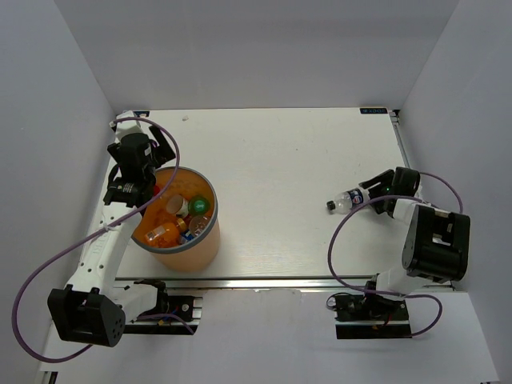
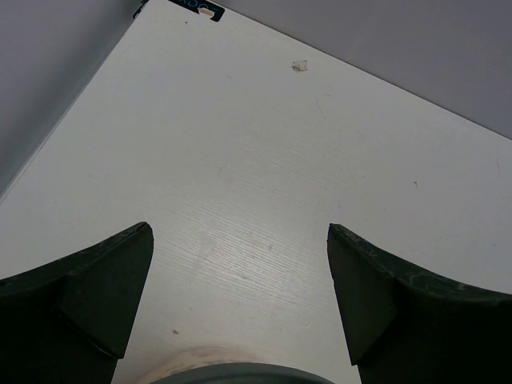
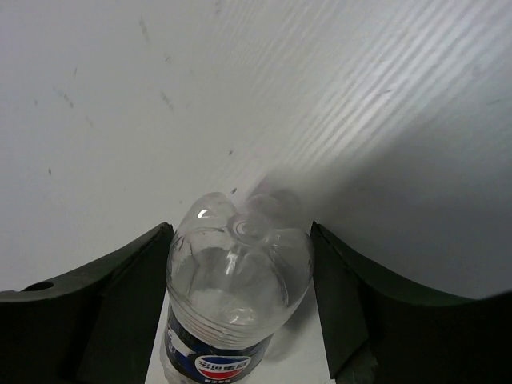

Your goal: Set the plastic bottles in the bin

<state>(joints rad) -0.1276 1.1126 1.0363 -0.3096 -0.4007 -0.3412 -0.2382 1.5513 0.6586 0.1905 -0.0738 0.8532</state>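
The robot's right gripper has the clear bottle [image 3: 238, 260] by its base, and the bottle's dark end is free. The robot should keep carrying the bottle until its dark end hangs over the orange bin's opening [image 1: 178, 210].
The orange bin [image 1: 204, 244] stands at the near left, and its grey rim shows in the left wrist view [image 2: 232, 374]. Inside it lie several bottles, among them a green one [image 1: 198, 206] and a squat orange one [image 1: 160, 234]. My left gripper [image 1: 156, 156] hangs open and empty over the bin's far left rim [image 2: 240, 240]. A clear bottle with a blue label [image 1: 350, 200] lies on the table at the right, its dark end pointing left. My right gripper [image 1: 374, 194] has its jaws against both sides of the bottle [image 3: 236, 280].
The white table [image 1: 280, 160] ends at grey walls on the left, back and right. A small white scrap [image 2: 301, 67] lies near the back wall. A dark tag [image 2: 196, 6] sits at the far left corner. Purple cables loop beside both arms.
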